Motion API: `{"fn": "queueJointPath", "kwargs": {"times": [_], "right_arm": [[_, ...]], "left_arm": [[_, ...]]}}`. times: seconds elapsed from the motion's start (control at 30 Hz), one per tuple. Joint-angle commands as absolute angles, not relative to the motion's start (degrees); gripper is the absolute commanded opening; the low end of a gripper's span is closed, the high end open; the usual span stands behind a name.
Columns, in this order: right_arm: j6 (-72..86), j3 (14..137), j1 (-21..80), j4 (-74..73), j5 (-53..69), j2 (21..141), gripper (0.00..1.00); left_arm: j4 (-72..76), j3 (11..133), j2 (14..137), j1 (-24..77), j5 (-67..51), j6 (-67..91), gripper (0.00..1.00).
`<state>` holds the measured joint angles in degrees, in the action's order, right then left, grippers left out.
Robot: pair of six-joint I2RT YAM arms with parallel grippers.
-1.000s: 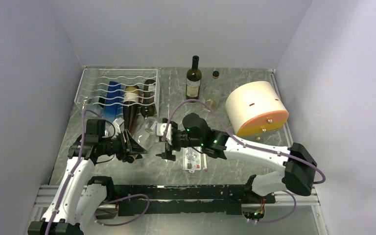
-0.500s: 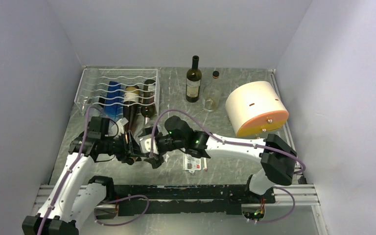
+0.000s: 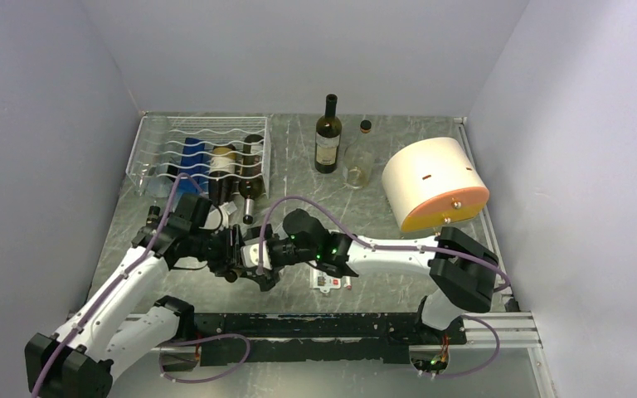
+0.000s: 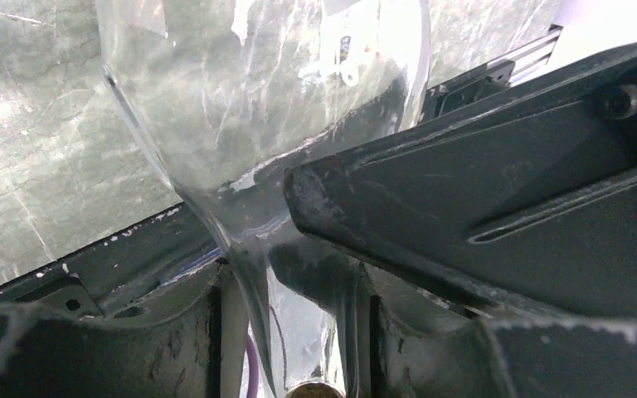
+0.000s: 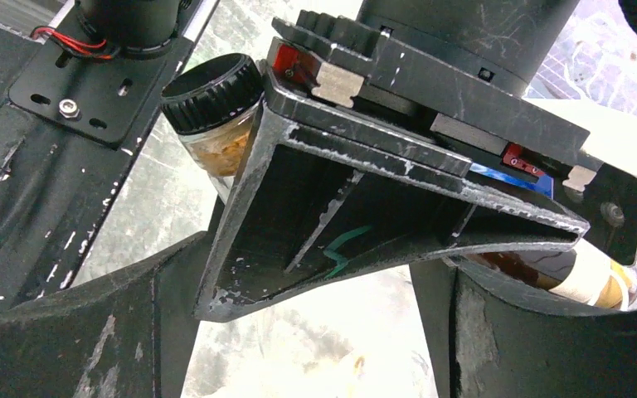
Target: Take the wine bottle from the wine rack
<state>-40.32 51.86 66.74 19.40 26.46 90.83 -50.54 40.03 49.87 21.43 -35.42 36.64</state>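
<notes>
I should use my right gripper to take the clear glass bottle near the black cap [image 5: 212,94] and stand it by the standing bottles [image 3: 328,144], because my left gripper is holding it far from them.
The white wire wine rack [image 3: 151,143] stands at the back left with several bottles lying in it, among them a dark one with a cream label [image 3: 224,162]. My left gripper [image 3: 237,254] is in front of the rack, shut on the neck of a clear glass wine bottle [image 4: 257,99]. The neck [image 4: 303,332] runs down between the fingers in the left wrist view. The bottle's black cap [image 5: 213,93] shows in the right wrist view. My right gripper [image 3: 263,265] is open, its jaws astride the left gripper's finger [image 5: 340,232], holding nothing.
A dark wine bottle [image 3: 328,137] and a small clear bottle [image 3: 362,157] stand upright at the back. A cream and orange cylinder [image 3: 433,182] lies at the right. A small white packet [image 3: 328,279] lies under the right forearm. Grey walls enclose the table.
My right gripper has moved left and nearer, up against the left gripper. My left arm has swung right and forward, carrying the clear bottle with it.
</notes>
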Motion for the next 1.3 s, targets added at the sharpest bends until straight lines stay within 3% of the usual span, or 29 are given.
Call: {"fn": "queueJointPath", "kwargs": {"times": [0.0, 0.13, 0.27, 0.6, 0.73, 0.83, 1.07, 1.27], "right_arm": [[-36.71, 49.68, 66.81, 25.63, 26.31, 92.01, 0.89], [-35.33, 48.60, 66.80, 28.36, 26.37, 92.65, 0.86], [-33.53, 48.34, 66.82, 30.83, 25.55, 93.69, 0.75], [-29.30, 46.96, 66.80, 38.33, 25.99, 95.91, 0.62], [-28.87, 47.11, 66.74, 38.33, 25.95, 96.03, 0.58], [-28.74, 47.03, 66.75, 38.17, 25.18, 95.54, 0.57], [-27.37, 46.38, 66.71, 37.69, 22.40, 91.95, 0.33], [-25.16, 43.45, 66.63, 39.39, 19.92, 87.57, 0.22]], "left_arm": [[-40.11, 45.17, 49.40, 23.92, -35.60, 35.56, 0.17], [-40.25, 46.69, 49.55, 24.55, -34.91, 34.96, 0.30], [-35.69, 46.18, 47.97, 24.64, -37.94, 36.37, 0.43], [-33.30, 44.51, 48.10, 24.77, -39.23, 35.73, 0.53], [-33.89, 45.61, 47.49, 24.77, -38.18, 35.80, 0.68], [-33.34, 46.39, 46.42, 24.79, -38.14, 36.42, 0.71], [-33.71, 48.46, 44.08, 24.77, -35.70, 36.77, 0.79], [-42.40, 57.85, 44.02, 24.78, -23.56, 31.05, 0.82]]}}
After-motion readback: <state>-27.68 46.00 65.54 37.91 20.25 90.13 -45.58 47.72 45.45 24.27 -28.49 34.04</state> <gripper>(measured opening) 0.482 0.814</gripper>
